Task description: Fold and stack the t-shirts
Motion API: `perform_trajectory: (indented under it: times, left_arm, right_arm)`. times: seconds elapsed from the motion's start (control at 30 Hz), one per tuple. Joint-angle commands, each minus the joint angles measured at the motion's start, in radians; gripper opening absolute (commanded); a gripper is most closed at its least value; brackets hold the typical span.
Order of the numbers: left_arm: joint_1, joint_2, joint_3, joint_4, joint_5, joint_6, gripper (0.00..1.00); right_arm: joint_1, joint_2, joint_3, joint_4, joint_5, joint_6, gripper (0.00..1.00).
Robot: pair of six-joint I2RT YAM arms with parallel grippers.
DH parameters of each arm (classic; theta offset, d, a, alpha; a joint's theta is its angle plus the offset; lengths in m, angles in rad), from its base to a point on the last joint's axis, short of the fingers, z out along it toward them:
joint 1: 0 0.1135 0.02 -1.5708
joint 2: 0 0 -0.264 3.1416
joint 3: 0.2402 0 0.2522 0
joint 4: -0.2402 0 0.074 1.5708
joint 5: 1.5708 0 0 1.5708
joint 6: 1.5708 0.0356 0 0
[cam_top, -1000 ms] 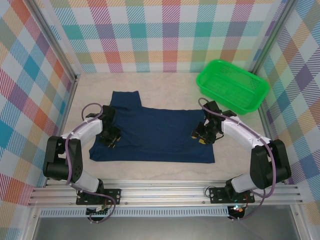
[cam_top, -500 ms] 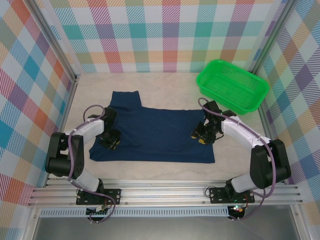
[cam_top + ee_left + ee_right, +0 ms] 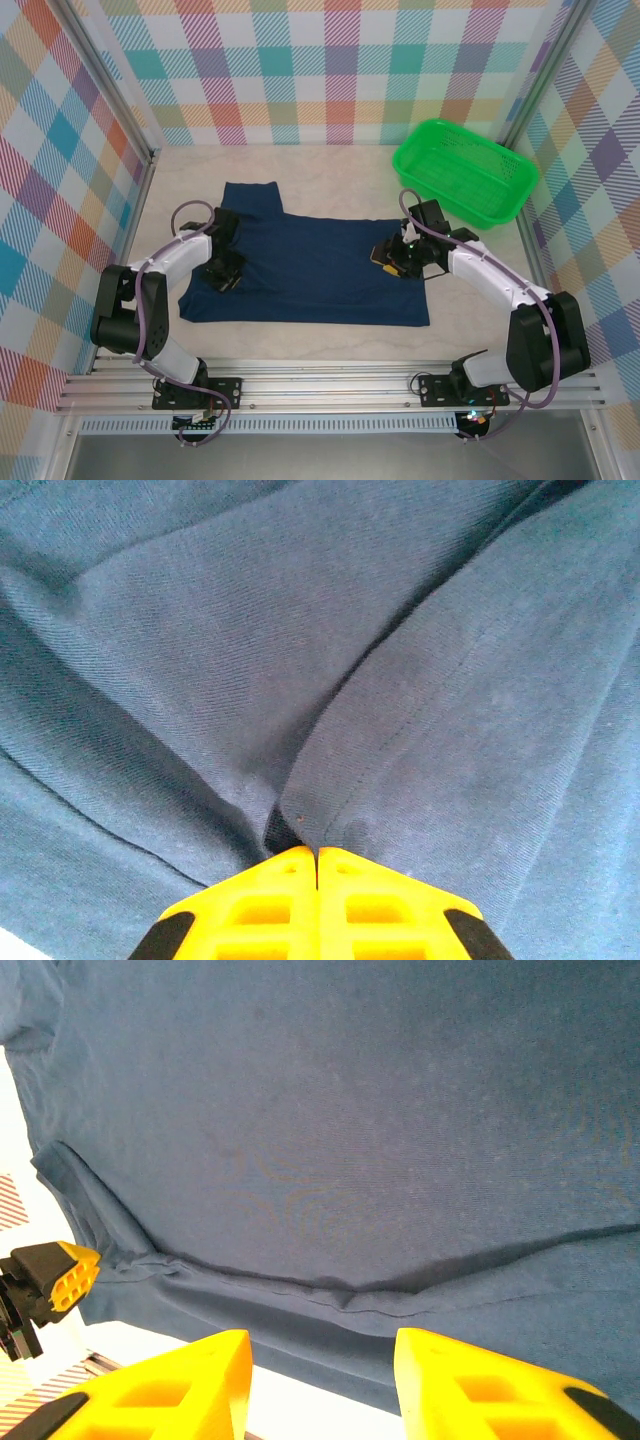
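The t-shirt's stitched hem (image 3: 345,798) is pinched in my left gripper and the t-shirt's body (image 3: 278,250) lies flat beside it, so I should keep carrying the hem inward until it lies there.
A dark navy t-shirt (image 3: 310,268) lies spread on the table, its plain side up, with one sleeve reaching toward the back left. My left gripper (image 3: 223,272) sits on the shirt's left part. In the left wrist view its yellow fingers (image 3: 317,854) are pressed together, pinching a raised fold with a stitched hem (image 3: 400,730). My right gripper (image 3: 386,257) hovers over the shirt's right part. The right wrist view has its fingers (image 3: 320,1360) partly open above the cloth (image 3: 330,1130), holding nothing, and the left gripper's yellow tip (image 3: 60,1275) at the far left.
A bright green mesh basket (image 3: 465,170) stands at the back right, close behind the right arm. Bare table runs along the shirt's near edge (image 3: 310,340) and behind it. Plaid walls close in the sides and back.
My right gripper has moved left and a little back, from the shirt's right edge to over the cloth. The left gripper has shifted slightly, still on the fold.
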Motion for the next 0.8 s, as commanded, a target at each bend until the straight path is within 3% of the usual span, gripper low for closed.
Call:
perform_trajectory:
  times: [0.0, 0.23, 0.5, 0.77]
  left_arm:
    - [-0.017, -0.003, 0.031, -0.046, -0.02, 0.012, 0.05]
    - [-0.066, 0.021, 0.113, -0.033, -0.041, 0.053, 0.0]
    - [-0.167, 0.224, 0.377, -0.106, -0.104, 0.265, 0.0]
    - [-0.211, 0.34, 0.518, -0.144, -0.143, 0.364, 0.0]
  right_arm:
    - [0.007, 0.004, -0.001, 0.029, -0.026, 0.004, 0.42]
    - [0.007, -0.005, 0.001, 0.012, -0.006, 0.002, 0.4]
    - [0.006, -0.01, 0.017, -0.004, 0.018, 0.005, 0.39]
    - [0.006, -0.019, 0.016, -0.029, 0.021, 0.003, 0.39]
